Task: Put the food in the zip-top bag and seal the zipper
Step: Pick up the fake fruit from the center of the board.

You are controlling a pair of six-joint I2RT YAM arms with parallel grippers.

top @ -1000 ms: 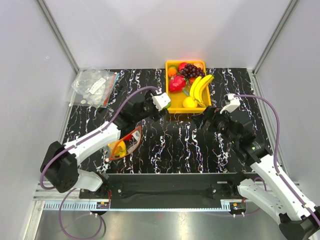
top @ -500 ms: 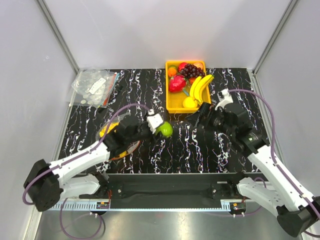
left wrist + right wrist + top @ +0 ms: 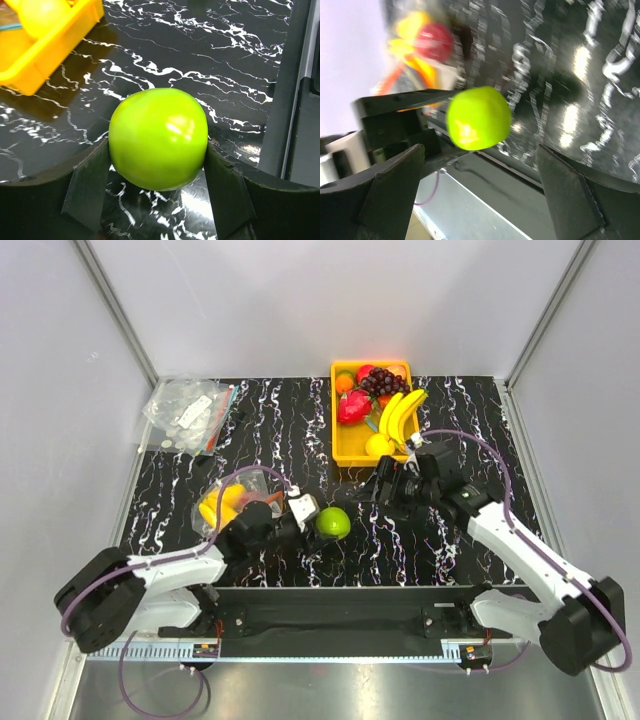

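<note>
My left gripper should go on holding the apple, as the green apple's free side [image 3: 338, 523] faces my open right gripper, until my right gripper closes on that side [image 3: 492, 115].
My left gripper [image 3: 312, 521] is shut on a green apple [image 3: 333, 523], low over the near middle of the table. In the left wrist view the apple [image 3: 158, 137] fills the gap between both fingers [image 3: 90, 185]. The clear zip-top bag [image 3: 222, 504] lies just left of the left wrist with yellow and red food inside. The arm hides most of its zipper. My right gripper [image 3: 385, 486] is open wide and empty, right of the apple. Its view shows the apple [image 3: 478, 117] ahead of the spread fingers [image 3: 390, 192], and the bag [image 3: 420, 42] beyond, blurred.
A yellow tray [image 3: 345, 452] at the back middle holds bananas [image 3: 402, 412], grapes, a dragon fruit [image 3: 353, 406] and other fruit. A pile of clear packets with white labels [image 3: 188, 412] lies at the back left. The table's near edge and metal rail run just below both grippers.
My left gripper has carried the green apple from the tray's front corner down to the near middle of the table. My right gripper has swung left toward the apple.
</note>
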